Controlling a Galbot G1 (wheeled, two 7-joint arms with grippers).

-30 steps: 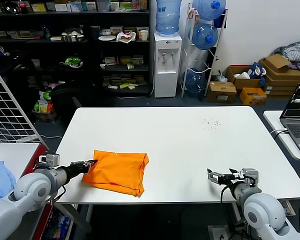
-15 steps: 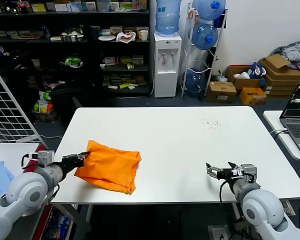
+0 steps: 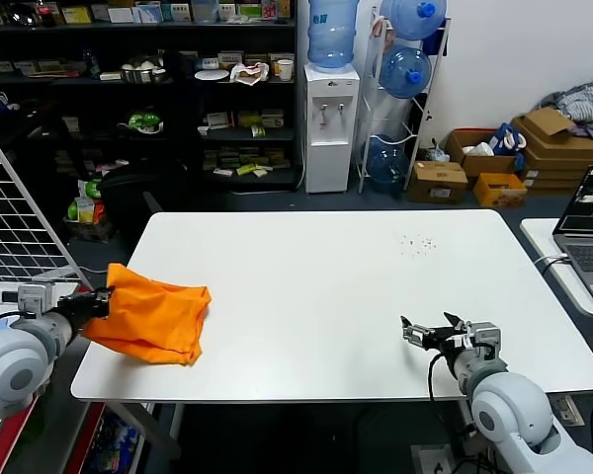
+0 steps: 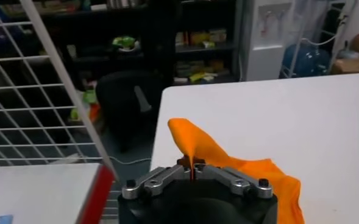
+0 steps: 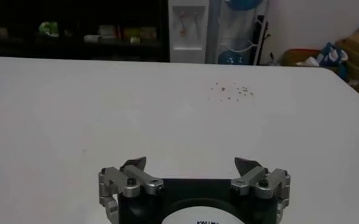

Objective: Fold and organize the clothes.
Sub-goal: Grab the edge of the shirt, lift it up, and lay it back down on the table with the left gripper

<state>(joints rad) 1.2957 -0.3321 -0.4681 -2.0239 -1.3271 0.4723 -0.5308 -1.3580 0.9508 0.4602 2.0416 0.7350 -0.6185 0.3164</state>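
Observation:
I should swing the orange T-shirt's held end (image 3: 118, 294) back across with my left gripper and lay the shirt flat in the middle of the table (image 3: 351, 310), because that end hangs over the white table's edge.
The folded orange T-shirt (image 3: 153, 318) lies at the white table's (image 3: 346, 296) left edge, its left part hanging past the edge. My left gripper (image 3: 103, 298) is shut on the shirt's left edge, just beyond the table. In the left wrist view the jaws are closed on a pinched fold of the orange T-shirt (image 4: 228, 161) at the gripper (image 4: 192, 172). My right gripper (image 3: 425, 331) is open and empty above the table's front right part; it also shows in the right wrist view (image 5: 191, 163) with jaws wide apart over bare table.
A white wire grid panel (image 3: 15, 222) stands left of the table. A laptop (image 3: 591, 237) sits on a side table at right. Shelves (image 3: 138, 89), a water dispenser (image 3: 331, 118) and cardboard boxes (image 3: 534, 148) stand behind. Small crumbs (image 3: 415, 243) lie on the far right tabletop.
My left gripper has pulled the orange T-shirt leftward across the table to its left edge. My right gripper has shifted slightly to the left and stays open.

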